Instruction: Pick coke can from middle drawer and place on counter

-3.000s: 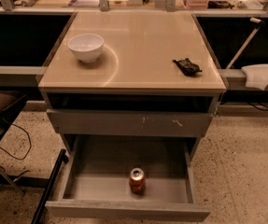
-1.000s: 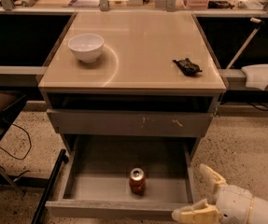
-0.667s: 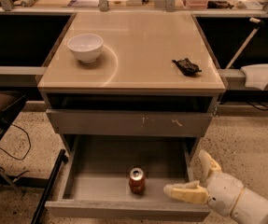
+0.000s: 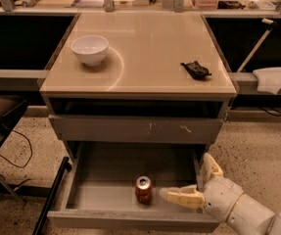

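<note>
The coke can's side lies straight before my gripper's near finger, so I should move toward the drawer's front panel and slide that finger around the can's front.
The coke can stands upright on the grey floor of the open middle drawer, near its front panel. My gripper reaches in from the lower right, open. One pale finger lies just right of the can inside the drawer. The other finger sits at the drawer's right wall. The can is beside the gripper, not between its fingers. The beige counter tops the cabinet above.
A white bowl sits at the counter's left and a small black lumpy object at its right. A scratched grey drawer front is shut above the open drawer. A dark chair frame stands on the left of the speckled floor.
My gripper came into view from the lower right and moved left and down into the drawer, its lower finger now close beside the can. The can has not moved.
</note>
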`<state>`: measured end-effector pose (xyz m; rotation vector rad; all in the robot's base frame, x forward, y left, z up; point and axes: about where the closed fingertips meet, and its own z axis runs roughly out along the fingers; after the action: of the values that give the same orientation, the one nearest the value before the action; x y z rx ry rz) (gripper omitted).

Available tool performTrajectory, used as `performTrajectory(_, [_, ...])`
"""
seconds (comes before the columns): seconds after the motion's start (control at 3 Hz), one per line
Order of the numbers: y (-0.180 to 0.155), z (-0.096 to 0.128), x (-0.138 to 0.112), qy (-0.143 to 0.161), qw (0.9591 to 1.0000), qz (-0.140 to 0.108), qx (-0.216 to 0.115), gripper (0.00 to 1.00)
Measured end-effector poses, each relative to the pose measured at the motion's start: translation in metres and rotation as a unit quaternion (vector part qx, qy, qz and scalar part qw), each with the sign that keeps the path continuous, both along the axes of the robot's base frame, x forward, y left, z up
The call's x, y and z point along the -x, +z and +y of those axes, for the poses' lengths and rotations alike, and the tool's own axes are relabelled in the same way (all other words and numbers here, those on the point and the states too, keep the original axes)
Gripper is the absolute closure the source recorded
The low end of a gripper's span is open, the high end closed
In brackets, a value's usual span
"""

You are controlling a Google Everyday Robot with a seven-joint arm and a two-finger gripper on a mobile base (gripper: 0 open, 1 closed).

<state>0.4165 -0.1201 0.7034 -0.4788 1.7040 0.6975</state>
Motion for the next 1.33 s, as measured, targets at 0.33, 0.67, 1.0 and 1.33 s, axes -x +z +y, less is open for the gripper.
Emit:
performTrajectory(0.33, [0.008, -0.026, -0.015, -0.071, 0.9962, -0.037, 0.033, 0.0])
performTrajectory(0.67, [0.041, -0.067, -0.045, -0.137, 0.9772, -0.132, 0.095, 0.0])
performTrajectory(1.0, [0.05, -0.058, -0.055, -0.14, 0.9656, -0.175, 0.133, 0.0])
performTrajectory(1.33, [0.03, -0.039, -0.052, -0.112, 0.9658, -0.16, 0.17, 0.0])
